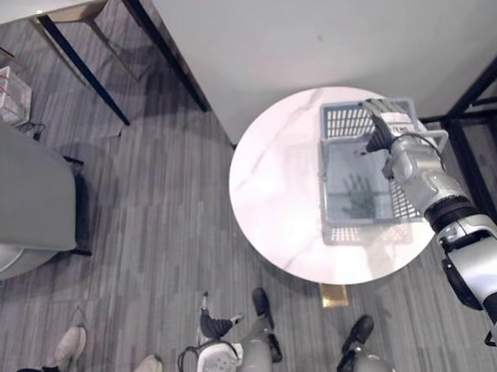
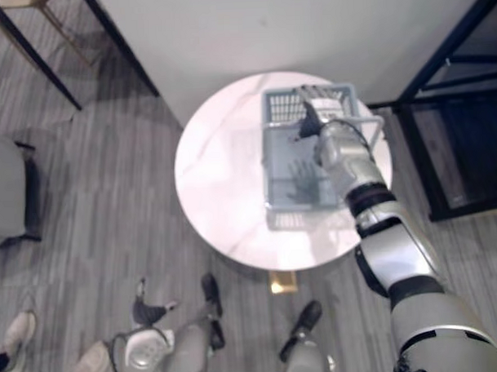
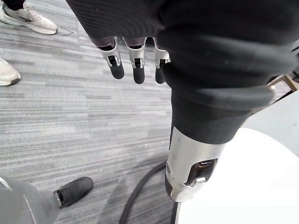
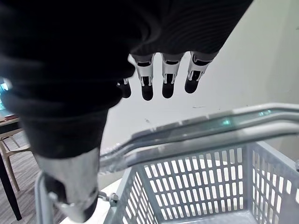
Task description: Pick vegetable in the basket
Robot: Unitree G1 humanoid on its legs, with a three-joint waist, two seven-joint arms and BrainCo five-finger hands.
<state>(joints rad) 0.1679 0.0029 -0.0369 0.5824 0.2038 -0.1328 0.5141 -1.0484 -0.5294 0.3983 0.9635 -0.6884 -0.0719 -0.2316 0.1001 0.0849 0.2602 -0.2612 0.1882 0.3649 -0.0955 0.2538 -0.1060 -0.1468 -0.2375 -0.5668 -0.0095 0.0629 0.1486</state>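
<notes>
The whole basket [image 1: 356, 182] will hang below the handle with its open side up when the robot lifts it, because a round knob [image 4: 113, 198] connects the handle to the basket's rim.
A grey-blue slatted basket [image 1: 327, 179] stands on the right half of a round white marble table [image 1: 273, 177]. I see no vegetable in it; its floor carries only a hand's shadow. My right hand [image 1: 384, 126] hovers over the basket's far end, open with straight fingers [image 4: 168, 79] above the raised grey plastic handle [image 4: 210, 126] and the mesh wall [image 4: 187, 186]. The same basket [image 2: 269, 157] and right hand [image 2: 315, 110] appear in the right eye view. Just off the near side of the table and higher than its top, my left hand [image 1: 212, 322] hangs open, its fingers [image 3: 135, 60] straight.
A white wall runs behind the table. Black-framed shelving [image 1: 474, 105] stands to the right, and a grey chair [image 1: 28, 194] to the left. A person's light shoes [image 1: 70, 347] rest on the grey plank floor at lower left.
</notes>
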